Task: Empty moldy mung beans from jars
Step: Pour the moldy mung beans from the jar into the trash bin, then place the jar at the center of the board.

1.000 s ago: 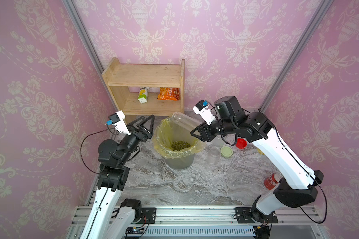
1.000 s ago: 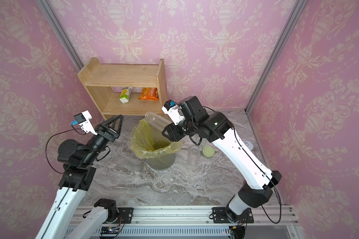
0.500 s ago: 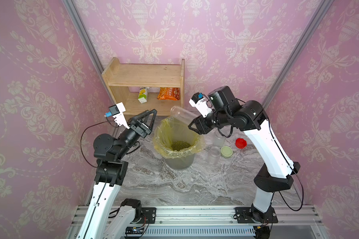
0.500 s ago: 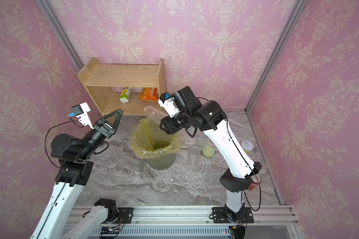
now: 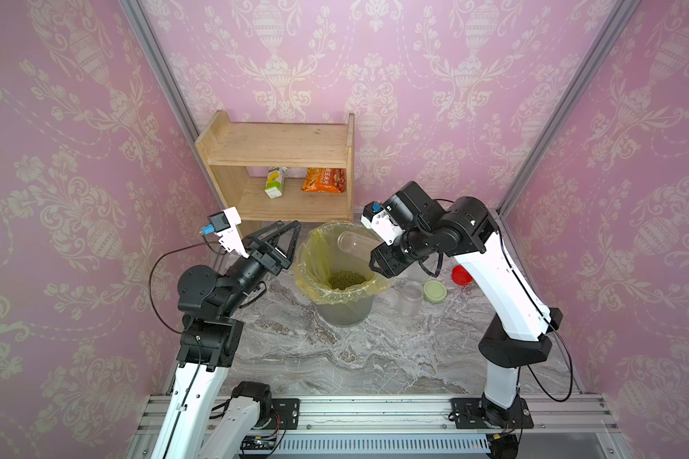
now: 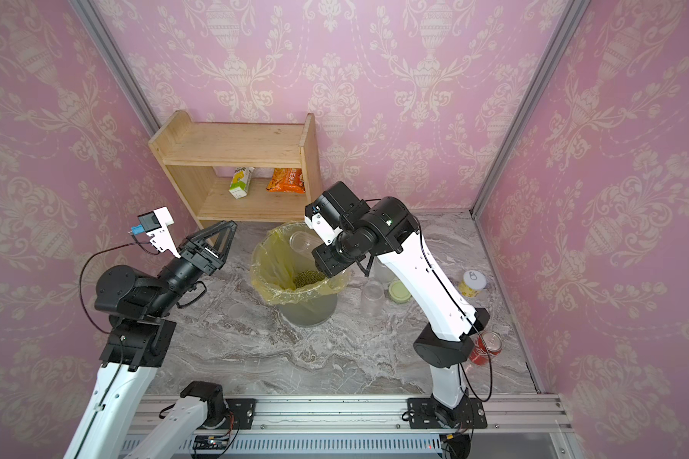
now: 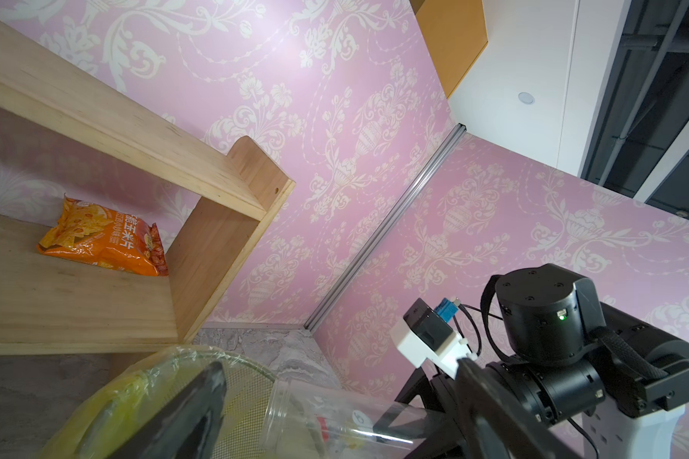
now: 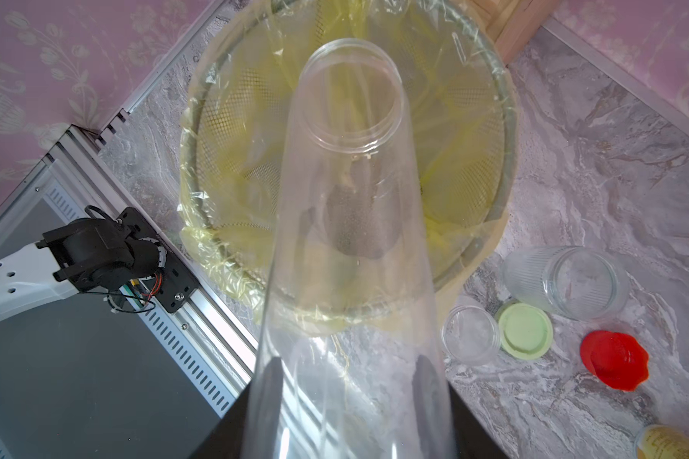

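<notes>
The robot's right gripper is holding the empty jar (image 5: 362, 247) by its base with the jar's opening in the bin, so the robot should lift the jar for the left gripper to grab the jar's rim (image 5: 344, 241).
My right gripper (image 8: 351, 381) is shut on the base of a tall clear jar (image 8: 355, 238) and holds it tilted over the bin (image 8: 506, 119), mouth pointing in. No beans show inside the jar (image 5: 347, 241). The mung beans (image 5: 347, 279) lie as a green heap at the bottom of the yellow bag, in both top views (image 6: 310, 277). My left gripper (image 5: 291, 230) hangs open and empty just left of the bin, raised above the table. Two more open jars (image 8: 569, 282) (image 8: 470, 334) stand right of the bin, beside a pale green lid (image 8: 526, 332) and a red lid (image 8: 613, 359).
A wooden shelf (image 5: 279, 159) with a carton and an orange snack bag stands behind the bin. A yellow can (image 6: 472, 283) and a red soda can (image 6: 488, 349) stand near the right wall.
The right arm's elbow has drawn in from the far right while the jar stayed over the bin, its mouth now a little lower. The left gripper has risen slightly toward the bin.
</notes>
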Controlling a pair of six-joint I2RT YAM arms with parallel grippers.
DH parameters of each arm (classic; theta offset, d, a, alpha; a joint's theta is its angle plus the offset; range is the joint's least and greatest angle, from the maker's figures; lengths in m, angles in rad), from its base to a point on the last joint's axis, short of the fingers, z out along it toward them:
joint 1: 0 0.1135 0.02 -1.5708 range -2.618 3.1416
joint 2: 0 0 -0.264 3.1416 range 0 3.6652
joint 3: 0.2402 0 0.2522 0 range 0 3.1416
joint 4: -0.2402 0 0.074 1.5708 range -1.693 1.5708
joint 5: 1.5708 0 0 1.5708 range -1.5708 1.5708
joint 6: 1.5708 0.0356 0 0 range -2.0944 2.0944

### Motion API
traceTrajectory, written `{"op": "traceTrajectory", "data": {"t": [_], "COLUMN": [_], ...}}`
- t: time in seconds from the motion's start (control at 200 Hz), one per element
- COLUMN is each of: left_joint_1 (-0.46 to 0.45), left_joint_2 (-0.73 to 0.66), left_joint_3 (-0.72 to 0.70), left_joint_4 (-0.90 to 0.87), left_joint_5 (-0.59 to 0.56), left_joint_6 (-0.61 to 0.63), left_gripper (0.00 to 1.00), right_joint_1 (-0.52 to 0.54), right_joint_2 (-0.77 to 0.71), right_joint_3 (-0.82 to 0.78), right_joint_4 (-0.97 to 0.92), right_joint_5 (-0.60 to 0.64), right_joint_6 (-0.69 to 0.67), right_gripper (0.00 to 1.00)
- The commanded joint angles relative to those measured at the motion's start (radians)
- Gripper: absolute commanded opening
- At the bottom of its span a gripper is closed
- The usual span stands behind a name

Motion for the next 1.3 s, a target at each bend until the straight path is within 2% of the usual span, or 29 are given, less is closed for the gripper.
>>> {"op": "traceTrajectory", "data": {"t": [0.0, 0.08, 0.16, 0.215, 0.275, 0.36, 0.455, 0.515, 0.595, 0.735, 0.876, 0.981, 1.131, 1.296], "left_joint_1": [0.006, 0.006, 0.007, 0.006, 0.006, 0.006, 0.006, 0.006, 0.006, 0.006, 0.007, 0.006, 0.006, 0.003], "left_joint_2": [-0.033, -0.026, 0.005, 0.026, 0.035, 0.025, 0.034, 0.057, 0.087, 0.081, 0.091, 0.136, 0.198, 0.273], "left_joint_3": [-0.007, -0.012, -0.025, -0.03, -0.03, -0.032, -0.032, -0.032, -0.032, -0.036, -0.026, -0.006, 0.071, 0.131], "left_joint_4": [-0.033, -0.037, 0.013, 0.046, 0.054, 0.036, 0.045, 0.077, 0.114, 0.106, 0.116, 0.187, 0.173, 0.227], "left_joint_5": [-0.028, -0.037, -0.031, -0.02, -0.005, -0.017, -0.031, -0.018, 0.013, 0.011, 0.007, 0.058, 0.113, 0.155], "left_joint_6": [0.057, 0.06, 0.027, -0.001, -0.01, 0.002, 0.0, -0.027, -0.064, -0.067, -0.086, -0.142, -0.134, -0.168], "left_gripper": [0.91, 0.91, 0.91, 0.91, 0.91, 0.91, 0.91, 0.91, 0.9, 0.9, 0.9, 0.91, 0.91, 0.9], "right_joint_1": [0.004, -0.001, -0.016, -0.024, -0.024, -0.02, -0.026, -0.028, -0.031, -0.05, -0.051, -0.052, -0.056, -0.056], "right_joint_2": [-0.089, -0.103, 0.053, 0.065, 0.03, -0.09, -0.16, -0.118, 0.02, 0.032, -0.071, -0.129, -0.128, -0.222], "right_joint_3": [-0.116, -0.194, 0.02, 0.029, -0.009, -0.153, -0.232, -0.192, -0.029, 0.004, -0.092, -0.169, -0.114, -0.306], "right_joint_4": [-0.05, 0.004, -0.096, -0.084, -0.098, -0.086, -0.034, -0.02, -0.067, -0.043, 0.12, 0.264, 0.299, 0.506], "right_joint_5": [0.045, 0.037, 0.03, 0.011, 0.019, 0.065, 0.041, 0.007, -0.01, -0.048, -0.052, -0.098, -0.152, -0.202], "right_joint_6": [0.03, 0.018, -0.013, -0.019, -0.012, 0.004, 0.012, -0.006, -0.032, -0.039, -0.034, -0.073, -0.094, -0.079], "right_gripper": [0.41, 0.42, 0.41, 0.4, 0.4, 0.41, 0.42, 0.42, 0.42, 0.42, 0.42, 0.42, 0.42, 0.41]}}
